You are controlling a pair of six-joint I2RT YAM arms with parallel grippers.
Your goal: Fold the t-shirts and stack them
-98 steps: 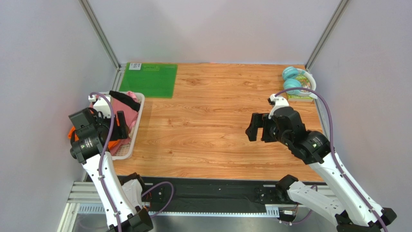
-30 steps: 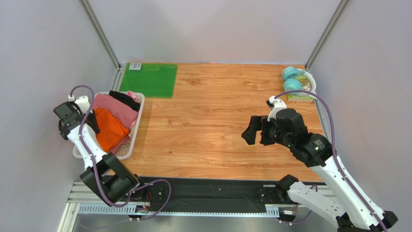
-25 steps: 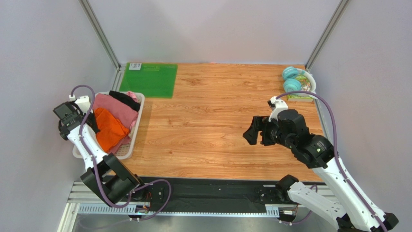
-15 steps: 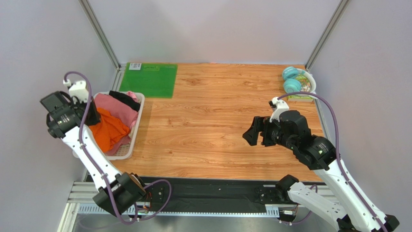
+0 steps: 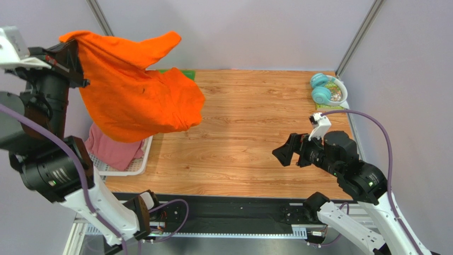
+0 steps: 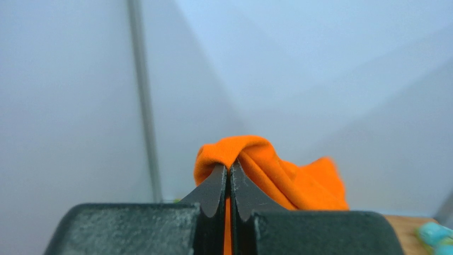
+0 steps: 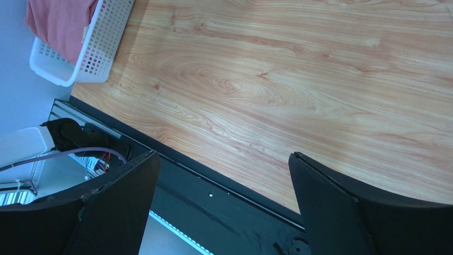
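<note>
The orange t-shirt (image 5: 135, 87) hangs bunched from my left gripper alone, so next I lower it to the table's middle (image 5: 224, 154), where both grippers can take and stretch it.
My left gripper (image 5: 74, 53) is raised high at the far left, shut on a fold of the bright orange t-shirt (image 5: 138, 90). The shirt hangs from it in the air, over the basket and the table's left part. In the left wrist view the orange t-shirt (image 6: 276, 175) bulges over the closed fingertips of the left gripper (image 6: 229, 167). A dusty pink t-shirt (image 5: 114, 149) lies in the white basket (image 5: 125, 170). The black t-shirt is hidden. My right gripper (image 5: 284, 154) hovers open and empty over the table's right front; the right wrist view shows its jaws (image 7: 223, 156) wide apart.
A green mat (image 5: 183, 74) at the back left is mostly covered by the hanging shirt. Teal headphones (image 5: 321, 87) lie on a green book at the back right. The right wrist view shows the pink t-shirt (image 7: 58, 21), the basket (image 7: 101, 48) and a black rail (image 7: 212, 186) along the table's near edge.
The left gripper closed on the orange t-shirt in the basket and swung it high up, out of the basket. The right gripper drifted slightly toward the near edge, still open.
</note>
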